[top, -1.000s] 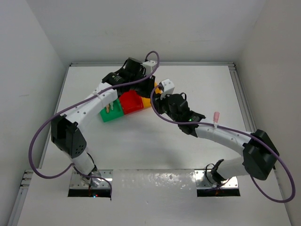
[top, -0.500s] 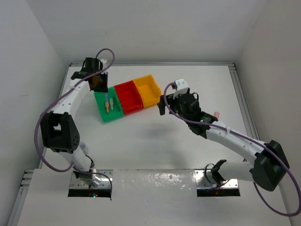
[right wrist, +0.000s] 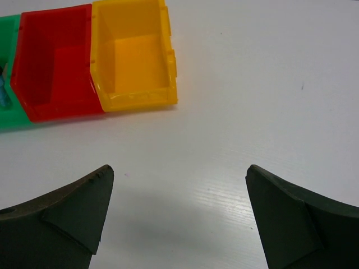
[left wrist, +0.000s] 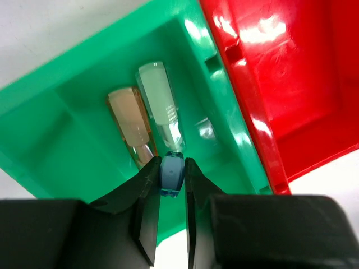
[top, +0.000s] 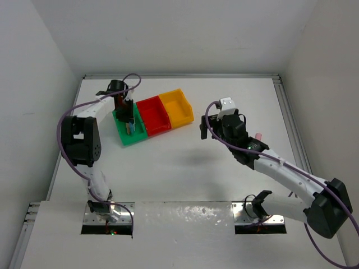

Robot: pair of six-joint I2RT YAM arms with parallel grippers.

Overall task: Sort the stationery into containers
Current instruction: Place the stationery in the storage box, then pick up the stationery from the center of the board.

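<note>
My left gripper is at the green bin, far from the pink piece point(top: 258, 136), so next my right gripper grabs it and hands it over near the yellow bin point(top: 176, 108).
The containers are joined in a row: a green bin point(top: 133, 139), a red bin point(top: 156, 119) and a yellow bin point(top: 178, 109). My left gripper point(top: 128, 119) hangs over the green bin point(left wrist: 73, 145), shut on a short bluish stick point(left wrist: 172, 172) held end-on between the jaws. Below it in that bin lie a tan stick point(left wrist: 130, 120) and a pale stick point(left wrist: 159, 101). My right gripper point(right wrist: 178, 171) is wide open over bare table, right of the bins, holding nothing. The red bin point(right wrist: 53, 67) and yellow bin point(right wrist: 137, 61) look empty.
A small pink piece point(top: 258, 137) lies on the table beside my right forearm. The white table is enclosed by walls at the back and both sides. The red bin point(left wrist: 291, 84) sits right beside the left gripper's fingers.
My left arm swung from over the red and yellow bins to the green bin, still holding the stick. My right gripper opened wide and drew back to the right, away from the bins.
</note>
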